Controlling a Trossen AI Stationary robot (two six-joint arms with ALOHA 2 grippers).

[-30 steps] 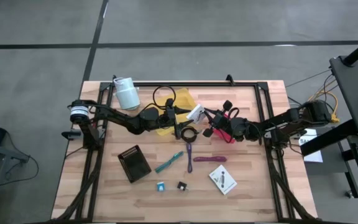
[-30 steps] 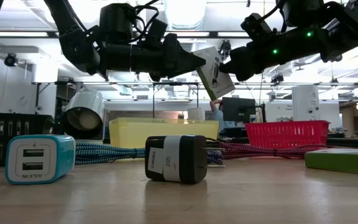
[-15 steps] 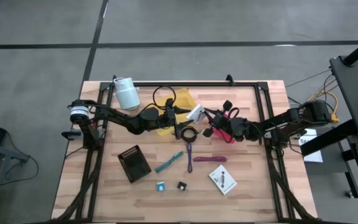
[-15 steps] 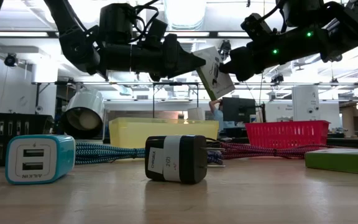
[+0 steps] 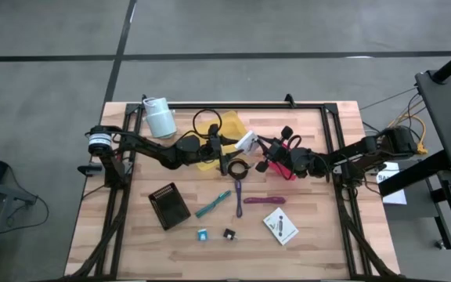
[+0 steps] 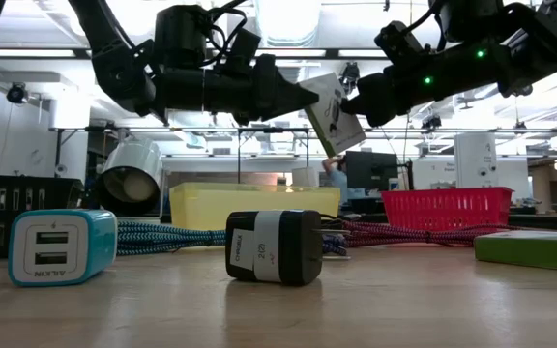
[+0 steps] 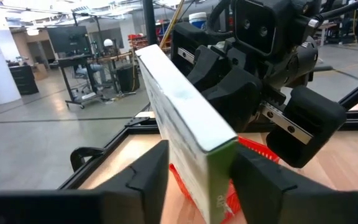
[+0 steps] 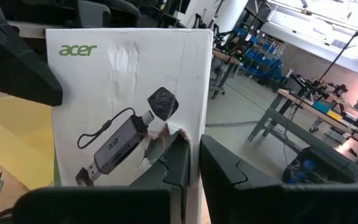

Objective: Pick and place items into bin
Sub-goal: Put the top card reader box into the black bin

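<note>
The robot's right gripper pinches the white card reader box's side edge point(image 8: 200, 112) while the left gripper is still open around its green end point(image 7: 220, 177), so next the left gripper needs to close on it before the right gripper opens and moves back.
A white card point(image 5: 246, 141), a flat box printed with a black adapter, hangs in the air between both grippers, above the yellow bin point(image 5: 227, 125) and the red basket point(image 5: 286, 160). My left gripper point(image 5: 236, 144) reaches it from the table's left and my right gripper point(image 5: 258, 146) from the right; only the right gripper is shut on it. On the table lie a second white card point(image 5: 280, 227), a teal cable point(image 5: 212, 204), a purple cable point(image 5: 239, 196), a magenta cable point(image 5: 263, 200), a black ring point(image 5: 236, 168), a blue cube point(image 5: 202, 234) and a black cube point(image 5: 229, 233). My left gripper is still open around the white card across its thickness, one finger point(image 7: 146, 175) beside each broad face, at the narrow green end point(image 7: 219, 180). It comes level from the table's left. The card point(image 6: 333, 113) is lifted clear, high above the table and tilted. My right gripper pinches the card's side edge point(image 8: 194, 124). One finger point(image 8: 169, 163) lies on the printed face and the other point(image 8: 224, 169) behind it. It reaches in from the table's right. The card stands upright in this view, clear of the table.
A white roll point(image 5: 160, 117) stands at the far left, and a black tray point(image 5: 169, 205) lies near the left. Braided cables point(image 6: 177, 235) run in front of the bins. A frame of dark bars point(image 5: 233, 106) borders the table. Bare wood lies along the near edge.
</note>
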